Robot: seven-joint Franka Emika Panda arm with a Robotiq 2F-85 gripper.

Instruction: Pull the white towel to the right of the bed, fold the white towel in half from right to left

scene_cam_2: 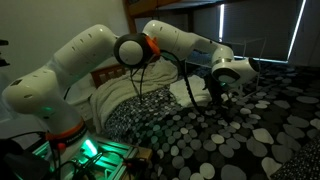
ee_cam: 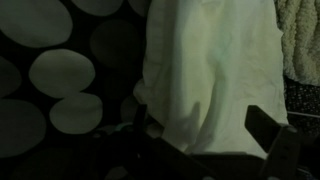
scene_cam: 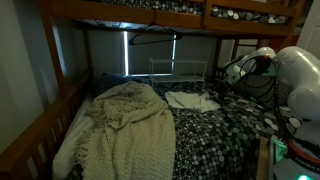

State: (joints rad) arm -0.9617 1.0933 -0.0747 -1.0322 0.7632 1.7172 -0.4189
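The robot's gripper has its open fingers on both sides of the white towel's near end [ee_cam: 200, 132], clear of the cream blanket, so it should keep going down until the fingers pinch that end [ee_cam: 190, 138].
The white towel [scene_cam: 190, 100] lies rumpled on the lower bunk's black-and-white pebble cover [scene_cam: 215, 135], next to the cream blanket. It also shows in an exterior view [scene_cam_2: 192, 90] and fills the wrist view [ee_cam: 210, 60]. My gripper [scene_cam: 226, 88] hangs at the towel's right end in both exterior views [scene_cam_2: 218, 95]. In the wrist view the gripper [ee_cam: 205, 132] is open, its two dark fingers set apart just above the towel's near edge. Nothing is held between them.
A large cream knitted fringed blanket [scene_cam: 125, 125] covers the bed's left part, and its edge shows in the wrist view [ee_cam: 300, 40]. The upper bunk's wooden rail [scene_cam: 150, 12] runs overhead. A wire rack [scene_cam: 178, 70] stands on the bed's far end.
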